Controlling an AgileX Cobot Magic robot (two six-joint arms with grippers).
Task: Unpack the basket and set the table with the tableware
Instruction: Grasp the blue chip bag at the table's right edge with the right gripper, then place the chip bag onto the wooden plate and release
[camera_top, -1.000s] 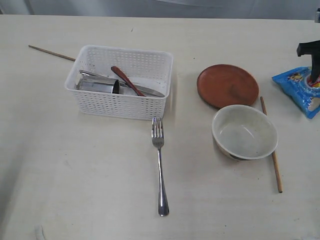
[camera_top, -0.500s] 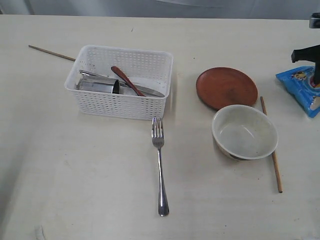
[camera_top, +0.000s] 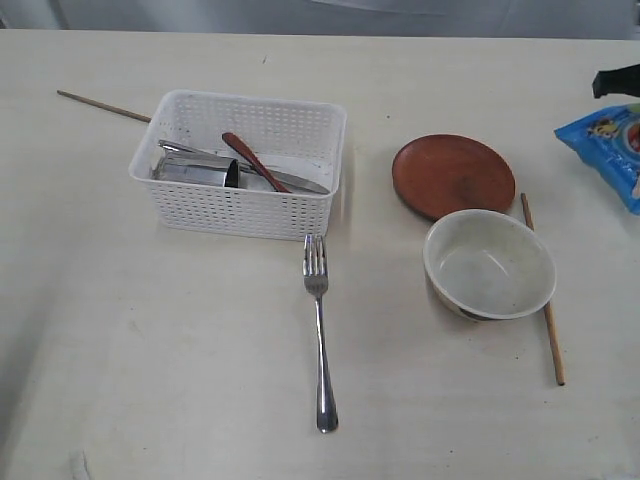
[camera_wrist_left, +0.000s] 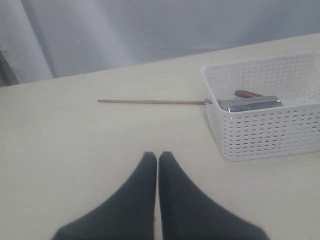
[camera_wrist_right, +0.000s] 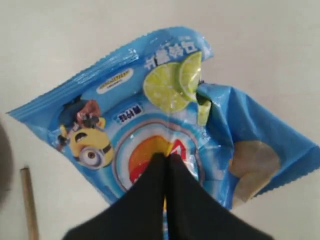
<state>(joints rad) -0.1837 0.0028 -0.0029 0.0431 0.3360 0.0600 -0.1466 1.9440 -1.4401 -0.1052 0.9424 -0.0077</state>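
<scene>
I carry on to the brown plate (camera_top: 453, 173), which is empty, with the blue snack bag's middle (camera_wrist_right: 159, 144) in my right gripper's fingers, and let go of the bag there.
The white basket (camera_top: 240, 210) stands at the back left of the table (camera_top: 150, 350) and holds a steel cup (camera_top: 195, 168) on its side, a red-brown spoon (camera_top: 255, 160) and a knife (camera_top: 300, 183). A fork (camera_top: 320, 330) lies in front of the basket. A brown plate (camera_top: 453, 174) and a white bowl (camera_top: 489, 264) sit at the right, with one chopstick (camera_top: 543, 300) beside them. Another chopstick (camera_top: 100, 105) lies behind the basket. My right gripper (camera_wrist_right: 166, 157) is shut on the blue snack bag (camera_wrist_right: 150, 100). My left gripper (camera_wrist_left: 158, 156) is shut and empty over bare table, short of the basket (camera_wrist_left: 265, 135).
The snack bag (camera_top: 610, 150) is held up at the table's right edge, with a black part of my right arm (camera_top: 617, 80) just behind it. A grey backdrop runs along the table's far edge.
My right gripper has shut on the snack bag and lifted. The bag has come up with it. Nothing else has moved.
</scene>
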